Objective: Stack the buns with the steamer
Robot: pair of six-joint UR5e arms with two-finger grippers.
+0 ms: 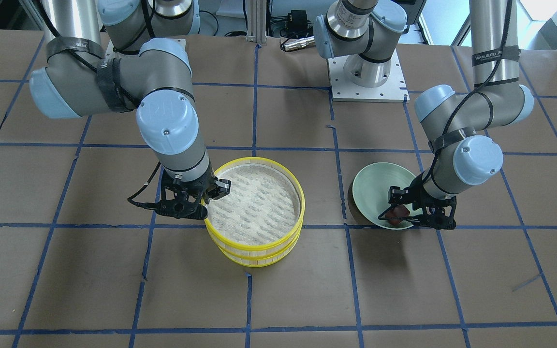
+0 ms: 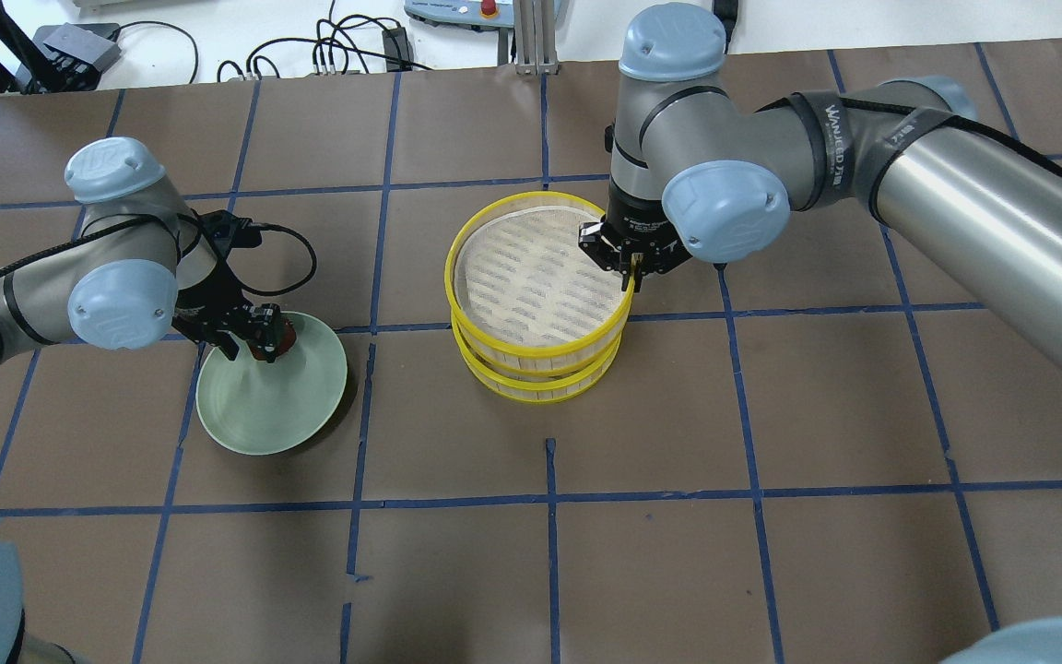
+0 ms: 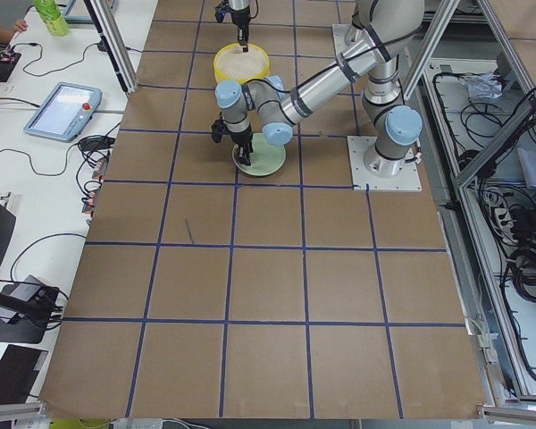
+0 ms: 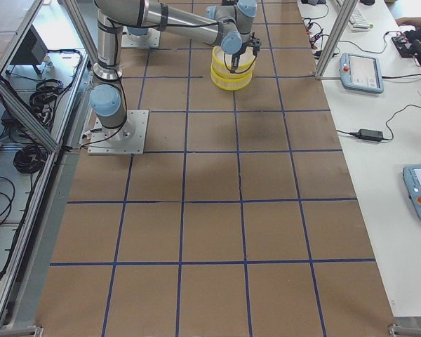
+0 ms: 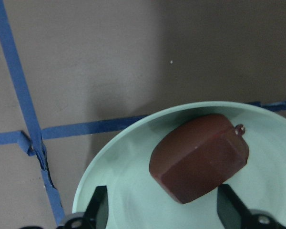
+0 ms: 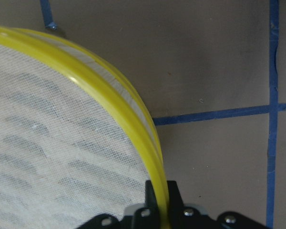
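I expect the reddish-brown bun (image 5: 199, 158) to pinch in and bulge past my left gripper's fingers when I lift it, because its puffy sides meet in rounded edges (image 5: 195, 153).
Two yellow-rimmed steamer trays stand stacked mid-table, the top tray (image 1: 259, 161) on the lower tray (image 1: 254, 259); the stack also shows in the overhead view (image 2: 540, 349). The top tray's mesh floor is bare. My right gripper (image 1: 208, 195) is shut on the top tray's rim (image 6: 119, 105), one finger inside and one outside. The reddish-brown bun (image 5: 200, 162) lies on the pale green plate (image 5: 128, 191). My left gripper (image 5: 162, 202) is open, low over the plate, its fingers on either side of the bun (image 2: 273, 343). The white bun is hidden.
The green plate (image 2: 273, 406) sits on the robot's left side of the stack, about one grid square away. The table is brown paper with blue tape lines (image 1: 346, 227). The arm bases stand at the robot's edge (image 1: 368, 82).
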